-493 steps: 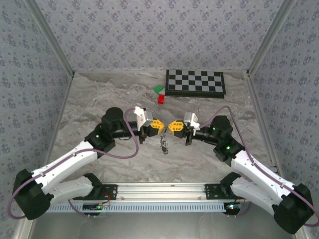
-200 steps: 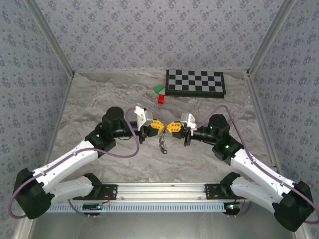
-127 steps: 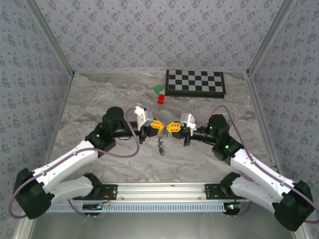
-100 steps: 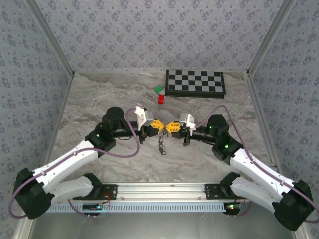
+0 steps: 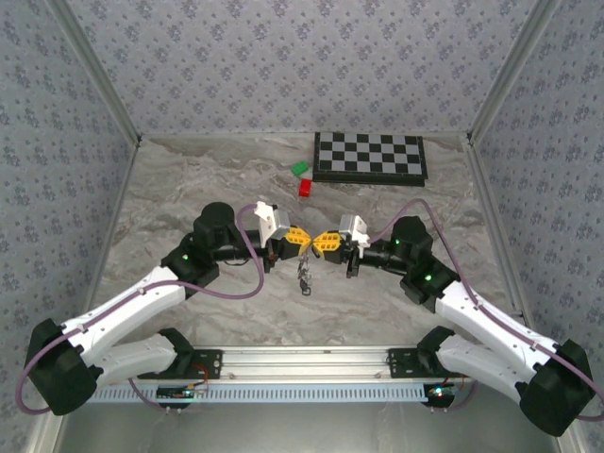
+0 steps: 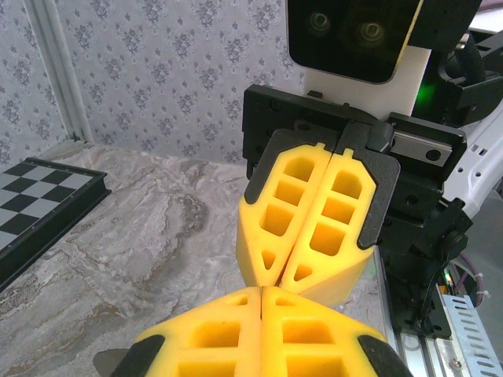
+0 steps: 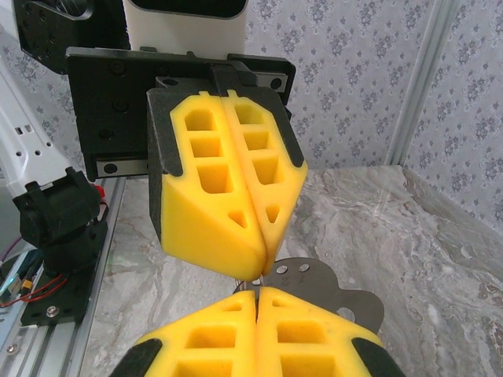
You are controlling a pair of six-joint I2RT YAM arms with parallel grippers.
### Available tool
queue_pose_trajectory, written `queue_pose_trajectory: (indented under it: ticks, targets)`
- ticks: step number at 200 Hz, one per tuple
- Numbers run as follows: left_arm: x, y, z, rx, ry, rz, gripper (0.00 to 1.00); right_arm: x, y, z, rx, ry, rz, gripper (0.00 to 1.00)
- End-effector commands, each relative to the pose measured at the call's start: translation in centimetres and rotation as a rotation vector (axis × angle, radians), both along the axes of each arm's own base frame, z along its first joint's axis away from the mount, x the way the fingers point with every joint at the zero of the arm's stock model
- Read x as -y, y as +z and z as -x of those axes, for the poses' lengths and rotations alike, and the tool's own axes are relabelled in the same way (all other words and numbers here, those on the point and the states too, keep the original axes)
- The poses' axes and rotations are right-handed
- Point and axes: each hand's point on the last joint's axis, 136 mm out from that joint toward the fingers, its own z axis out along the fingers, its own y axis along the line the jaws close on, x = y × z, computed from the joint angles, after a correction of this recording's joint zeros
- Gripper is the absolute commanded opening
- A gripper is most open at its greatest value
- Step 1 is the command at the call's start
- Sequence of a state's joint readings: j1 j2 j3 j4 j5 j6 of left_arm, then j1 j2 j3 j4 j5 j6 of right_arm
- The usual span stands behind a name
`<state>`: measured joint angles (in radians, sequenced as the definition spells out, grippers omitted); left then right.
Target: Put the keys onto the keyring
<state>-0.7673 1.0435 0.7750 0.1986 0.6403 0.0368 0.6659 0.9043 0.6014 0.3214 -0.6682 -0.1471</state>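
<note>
Most of the keyring is covered by the end of my left gripper, so my right gripper should first put its key down and then take the hanging grey flat piece.
My left gripper and right gripper meet tip to tip above the table's middle, both with their yellow pads pressed shut. In the right wrist view a thin wire of the keyring shows between the left gripper's tip and the right gripper's tip. A dark grey flat piece with small holes, apparently a key, sticks out at the right gripper's tip. A small cluster of keys hangs under the left tip. The left wrist view has the left gripper against the right gripper.
A black-and-white chessboard lies at the back of the marble table. A green block and a red block sit just left of it. Patterned walls close in the left, right and back sides.
The right gripper has crept left until its tip meets the left gripper's tip. The hanging keys have shifted slightly left. The left arm has barely moved.
</note>
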Motion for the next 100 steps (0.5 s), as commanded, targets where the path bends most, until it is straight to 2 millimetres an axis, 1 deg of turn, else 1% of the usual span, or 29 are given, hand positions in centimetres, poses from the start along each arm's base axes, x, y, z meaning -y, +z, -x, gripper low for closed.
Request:
queue_pose_trajectory:
  ticks: [1,73,100]
  targets:
    - [0.68,1.82,0.41,0.046,-0.038,0.046,0.00,-0.85,3.21,1.66,0.075,0.083,-0.057,0.00]
    - [0.62,1.90,0.14,0.052,-0.022,0.047,0.00,-1.00,3.51,2.11,0.071,0.094,-0.068,0.00]
    - [0.53,1.80,0.02,0.054,-0.013,0.045,0.00,-0.94,3.18,2.21,0.066,0.090,-0.061,0.00]
